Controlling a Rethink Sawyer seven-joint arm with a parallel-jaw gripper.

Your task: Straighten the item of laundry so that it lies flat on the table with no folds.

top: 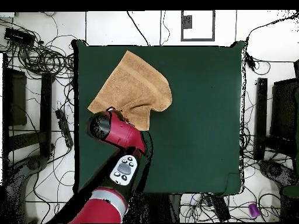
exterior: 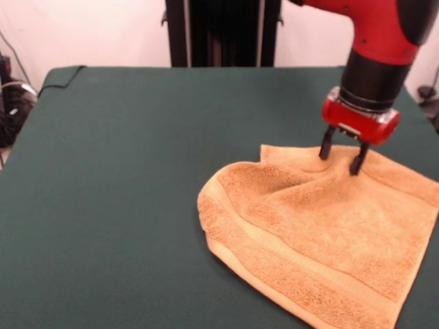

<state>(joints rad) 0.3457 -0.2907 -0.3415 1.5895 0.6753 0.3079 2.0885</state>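
Note:
The towel's side rolls into a rounded fold [exterior: 211, 192], so I expect that side to come along and open out to a corner when the robot's gripper pulls the towel's edge [exterior: 341, 152] nearest the robot's base.
The orange-tan towel [exterior: 319, 233] lies on the right part of the dark green table [exterior: 123, 171]. Its left side is bunched into a rounded fold, with creases running toward the far corner. A woven border band runs along its near-left edge. My gripper [exterior: 341, 159] stands upright over the towel's far edge, its two black fingers apart and their tips down on the cloth. In the overhead view the towel [top: 131, 84] sits near the table's [top: 198, 116] upper left corner, and the red arm [top: 117, 131] covers the gripper and the towel's lower edge.
The black pedestal [exterior: 219, 31] stands behind the table's far edge. Cables and gear [exterior: 10, 103] lie off the table's left side. In the overhead view cables [top: 41, 55] and dark equipment [top: 280, 111] surround the table.

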